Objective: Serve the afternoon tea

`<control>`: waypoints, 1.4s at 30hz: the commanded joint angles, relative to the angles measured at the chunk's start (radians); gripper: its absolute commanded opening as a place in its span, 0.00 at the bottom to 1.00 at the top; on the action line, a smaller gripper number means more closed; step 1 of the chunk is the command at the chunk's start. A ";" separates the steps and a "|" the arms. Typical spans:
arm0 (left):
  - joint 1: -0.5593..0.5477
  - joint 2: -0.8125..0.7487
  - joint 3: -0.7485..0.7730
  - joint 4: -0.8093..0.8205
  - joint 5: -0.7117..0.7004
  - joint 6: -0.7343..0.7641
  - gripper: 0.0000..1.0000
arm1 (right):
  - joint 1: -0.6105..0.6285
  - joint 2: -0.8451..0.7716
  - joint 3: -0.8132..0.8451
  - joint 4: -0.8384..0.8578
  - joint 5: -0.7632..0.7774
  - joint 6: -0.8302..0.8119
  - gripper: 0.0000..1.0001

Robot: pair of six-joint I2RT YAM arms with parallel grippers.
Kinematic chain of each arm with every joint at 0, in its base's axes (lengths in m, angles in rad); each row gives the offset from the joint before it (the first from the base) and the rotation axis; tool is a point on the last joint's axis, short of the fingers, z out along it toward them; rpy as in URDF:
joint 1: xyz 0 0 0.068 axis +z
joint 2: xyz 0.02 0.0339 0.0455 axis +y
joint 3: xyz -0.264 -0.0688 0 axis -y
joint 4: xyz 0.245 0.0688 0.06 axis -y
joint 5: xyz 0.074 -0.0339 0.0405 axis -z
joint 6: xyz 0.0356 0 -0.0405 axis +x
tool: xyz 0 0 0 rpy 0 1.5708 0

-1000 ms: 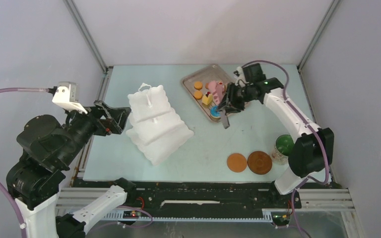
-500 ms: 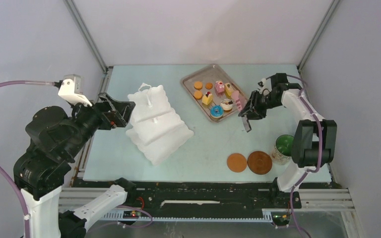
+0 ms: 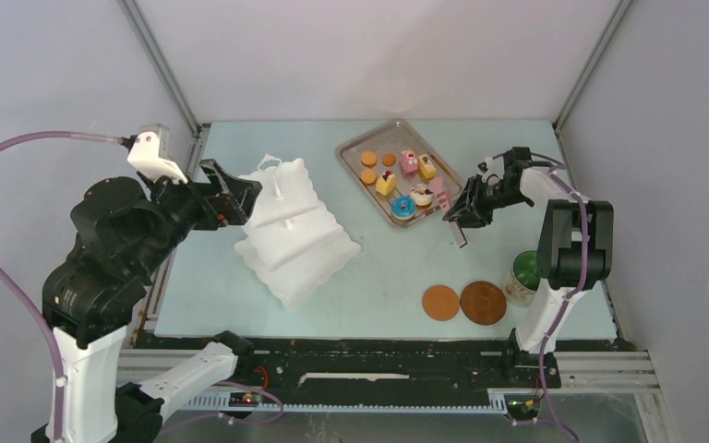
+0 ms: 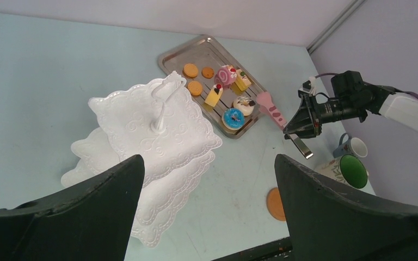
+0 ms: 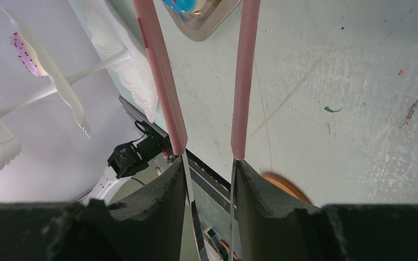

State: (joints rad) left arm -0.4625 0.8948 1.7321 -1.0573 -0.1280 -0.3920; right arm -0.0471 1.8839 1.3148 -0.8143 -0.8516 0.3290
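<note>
My right gripper is holding the pink tongs [image 4: 264, 99] open beside the white doughnut [image 4: 244, 105], so I should keep moving them in until both tong arms straddle it, then close.
The white three-tier stand [image 3: 291, 231] stands left of centre, its tiers bare from above. Pastries lie on the silver tray [image 3: 355, 148]: a blue doughnut [image 3: 402, 207], a white doughnut, cake slices [image 3: 386, 183] and orange biscuits [image 3: 368, 159]. My right gripper [image 3: 471, 205] is open, with the pink tongs [image 3: 439, 190] spread between its fingers, just off the tray's right edge, with the tongs' arms [image 5: 163, 81] running out toward the pastries [image 5: 182, 5]. My left gripper [image 3: 236, 201] hangs open beside the stand's [image 4: 152, 125] left side, holding nothing. The green-lined mug [image 3: 527, 271] and two brown coasters [image 3: 440, 302] sit front right; a small white cup [image 4: 355, 147] stands behind the mug.
The second, darker coaster [image 3: 483, 302] lies next to the mug. The table's front edge and metal rail [image 3: 378, 355] run just below the coasters. Frame posts rise at the back corners.
My right gripper has carried the tongs off the tray to its right edge and a little nearer. My left arm has risen and moved closer to the stand.
</note>
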 commanded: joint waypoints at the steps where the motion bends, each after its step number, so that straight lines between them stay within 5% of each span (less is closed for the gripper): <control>1: -0.005 0.002 0.027 0.021 -0.002 0.038 0.97 | 0.004 0.027 0.005 0.032 -0.037 -0.009 0.38; 33: -0.006 -0.019 0.040 0.003 -0.050 0.108 0.98 | 0.044 0.113 0.005 0.124 -0.026 0.063 0.39; 42: -0.007 -0.029 0.037 0.002 -0.060 0.113 0.98 | 0.071 0.098 0.006 0.130 -0.008 0.081 0.20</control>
State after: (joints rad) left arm -0.4629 0.8703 1.7733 -1.0649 -0.1783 -0.3046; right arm 0.0261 1.9919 1.3148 -0.7017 -0.8566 0.3958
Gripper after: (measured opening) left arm 0.976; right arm 0.265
